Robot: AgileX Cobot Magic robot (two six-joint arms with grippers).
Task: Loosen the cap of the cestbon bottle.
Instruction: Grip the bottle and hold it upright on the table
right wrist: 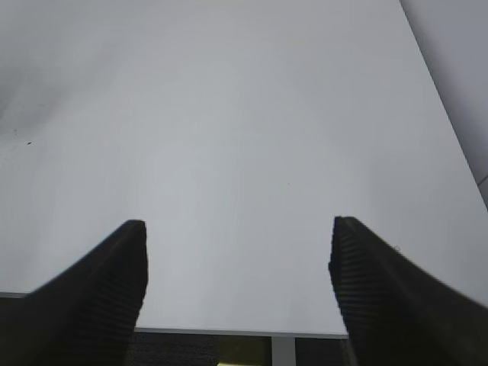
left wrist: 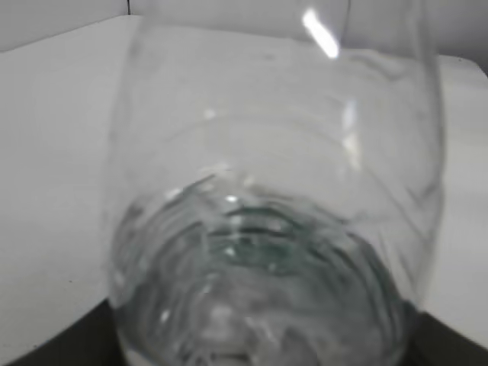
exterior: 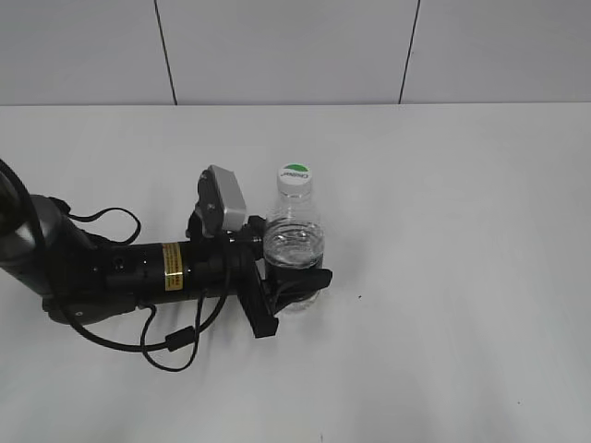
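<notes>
The bottle's lower body (exterior: 295, 247) is held tight in my left gripper, well below the cap. I should hold that gripper still and lower my right gripper over the white cap (exterior: 295, 176).
The cestbon bottle (exterior: 295, 242) stands upright on the white table, clear, with water inside; its label band is hidden by the fingers. Its cap (exterior: 295, 175), white with a green top, sits on the neck. My left gripper (exterior: 294, 279) reaches in from the left and is shut on the bottle's lower body. In the left wrist view the bottle (left wrist: 267, 229) fills the frame, very close and blurred. My right gripper (right wrist: 238, 267) is open and empty over bare table; it does not show in the exterior view.
The white table (exterior: 462, 231) stretches to a grey panelled wall at the back. The left arm's black cable (exterior: 171, 346) loops on the table below the arm. The table's edge (right wrist: 229, 332) shows just under the right fingers.
</notes>
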